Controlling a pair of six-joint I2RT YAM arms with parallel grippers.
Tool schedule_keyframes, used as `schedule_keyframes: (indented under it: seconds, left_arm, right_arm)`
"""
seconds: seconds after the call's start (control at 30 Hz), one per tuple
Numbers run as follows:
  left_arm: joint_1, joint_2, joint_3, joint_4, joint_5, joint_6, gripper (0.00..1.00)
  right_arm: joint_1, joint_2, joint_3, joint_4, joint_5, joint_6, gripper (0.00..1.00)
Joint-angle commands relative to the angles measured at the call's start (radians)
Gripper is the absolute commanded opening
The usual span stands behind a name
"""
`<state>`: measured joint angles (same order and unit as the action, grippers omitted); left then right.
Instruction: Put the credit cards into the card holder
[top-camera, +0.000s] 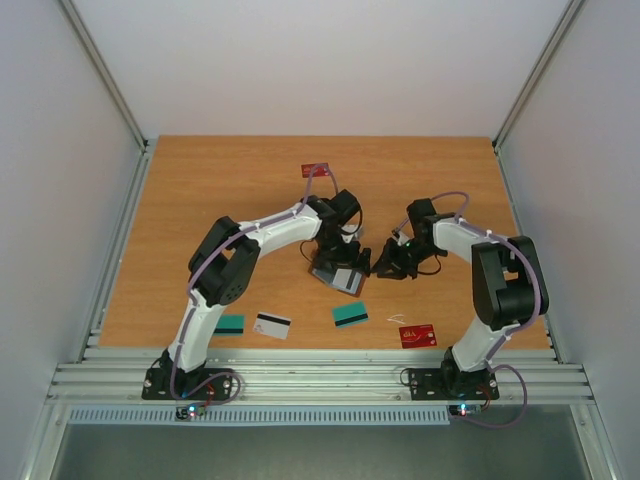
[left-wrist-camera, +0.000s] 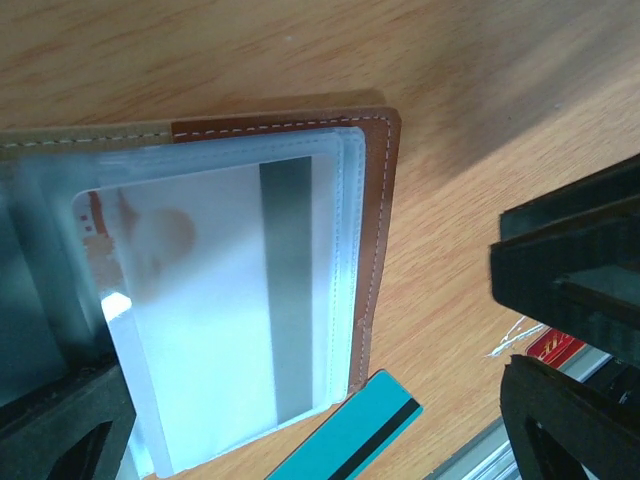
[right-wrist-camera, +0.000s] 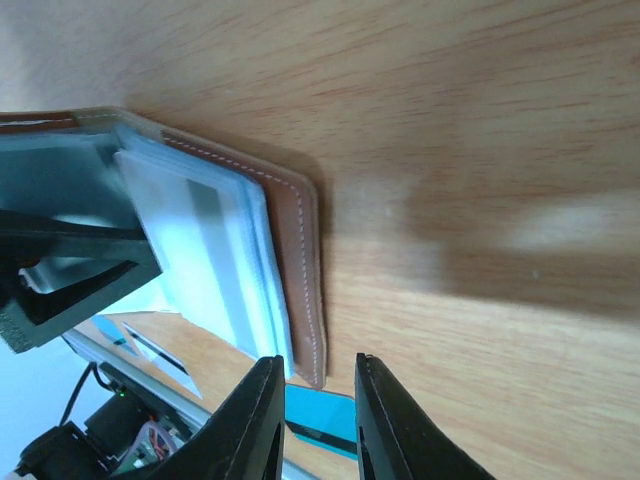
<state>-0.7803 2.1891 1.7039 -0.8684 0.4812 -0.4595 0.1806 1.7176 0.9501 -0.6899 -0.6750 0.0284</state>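
Observation:
The card holder's top sleeve (left-wrist-camera: 205, 300) already has a white card in it. So my left gripper should hold the card holder steady by its fold (left-wrist-camera: 50, 285) while my right gripper lifts that sleeve.
The brown card holder (top-camera: 332, 273) lies open mid-table, its leather edge (left-wrist-camera: 380, 200) framing clear sleeves. A white card with a grey stripe (left-wrist-camera: 230, 300) sits inside the top sleeve. My left gripper (top-camera: 338, 244) hovers over the holder, wide open (left-wrist-camera: 315, 430), holding nothing. My right gripper (top-camera: 384, 262) is just off the holder's right edge, jaws narrowly open (right-wrist-camera: 316, 360), with bare wood showing beside it. Loose credit cards lie on the table: teal (top-camera: 350, 314), teal (top-camera: 229, 324), white (top-camera: 272, 325), red (top-camera: 417, 335) and red (top-camera: 316, 170).
The nearest teal card (left-wrist-camera: 350, 440) lies just off the holder's near corner. A metal rail (top-camera: 320, 380) runs along the table's front edge. White walls close in the back and both sides.

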Motion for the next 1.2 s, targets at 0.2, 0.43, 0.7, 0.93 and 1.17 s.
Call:
schedule_keyframes:
  seconds: [0.2,0.43,0.7,0.93,1.17]
  left_arm:
    - [0.006,-0.080,-0.023,-0.031,-0.019,-0.041,0.99]
    - [0.017,-0.087,-0.007,-0.075,-0.048,-0.011,0.99]
    - [0.042,-0.072,-0.021,-0.049,0.002,-0.008,0.90]
    - [0.049,-0.043,-0.017,-0.054,-0.027,0.022,0.70]
    - [0.052,-0.024,-0.015,-0.056,-0.034,0.051,0.38]
  right_arm:
    - [0.005,-0.059,0.047,-0.051,-0.017,-0.013,0.23]
    - [0.005,-0.064,0.026,-0.014,-0.060,0.007,0.24]
    - [0.006,-0.059,0.013,0.025,-0.069,0.040,0.24]
    - [0.009,-0.049,-0.012,0.087,-0.109,0.091,0.24]
    - [0.026,-0.032,-0.016,0.087,-0.092,0.098,0.24]
